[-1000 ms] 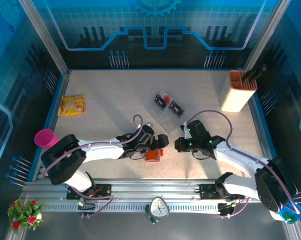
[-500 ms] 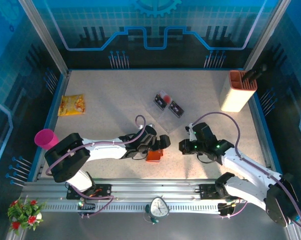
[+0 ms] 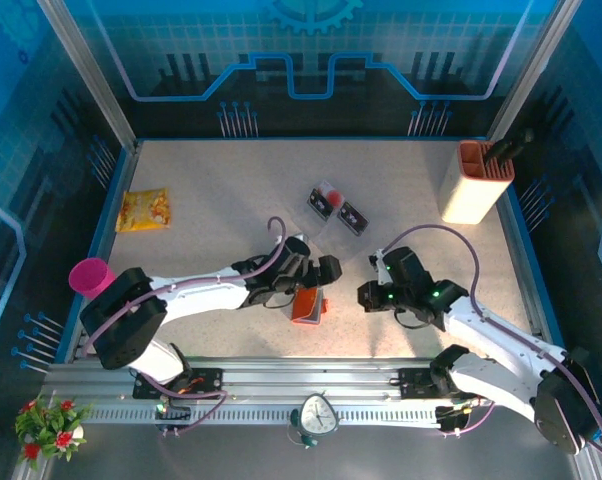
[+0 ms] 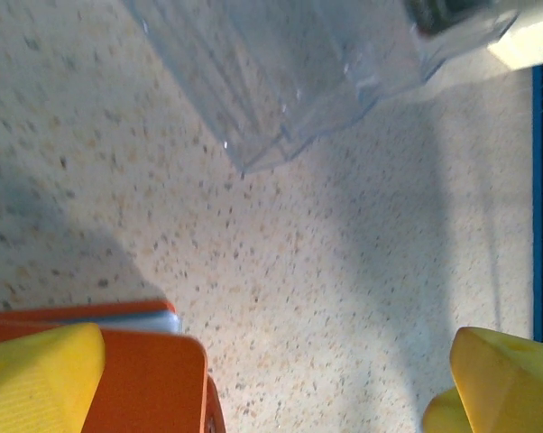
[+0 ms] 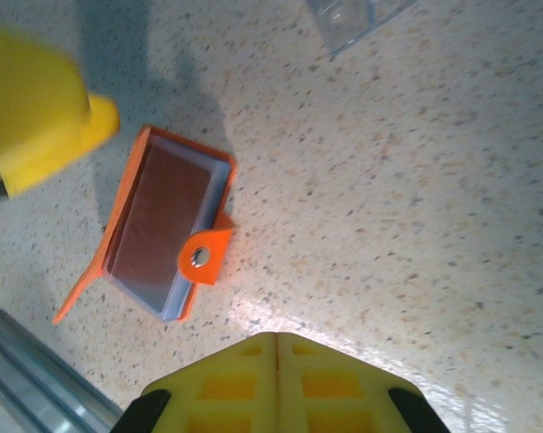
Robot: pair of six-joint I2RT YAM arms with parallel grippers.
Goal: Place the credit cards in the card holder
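Note:
The card holder's cover (image 5: 85, 283) is standing open next to the pocket. Next, my right gripper presses the cover flat over the pocket, and then works the clasp tab (image 5: 208, 252).
The orange-red card holder (image 3: 307, 306) lies on the table between the arms. In the right wrist view the card holder (image 5: 163, 236) has its cover folded open, showing a grey-clear pocket and the clasp tab. My left gripper (image 3: 317, 282) stands open just beyond it, and in its own view the left gripper (image 4: 271, 383) has one yellow finger (image 4: 37, 379) over the holder's corner (image 4: 145, 379). My right gripper (image 3: 365, 295) is shut and empty to the holder's right, its tips (image 5: 276, 339) clear of it. Two dark credit cards (image 3: 324, 200) (image 3: 353, 217) lie in a clear tray.
The clear plastic tray (image 3: 326, 232) sits just beyond the holder, its edge (image 4: 289, 81) close ahead of the left fingers. A tall cream-and-orange container (image 3: 476, 182) stands at the back right. A yellow packet (image 3: 144, 210) and a pink cup (image 3: 92, 276) are on the left.
My left gripper has drawn back off the card holder toward the tray, leaving more of the holder uncovered. The right gripper shifted slightly right and then stayed still.

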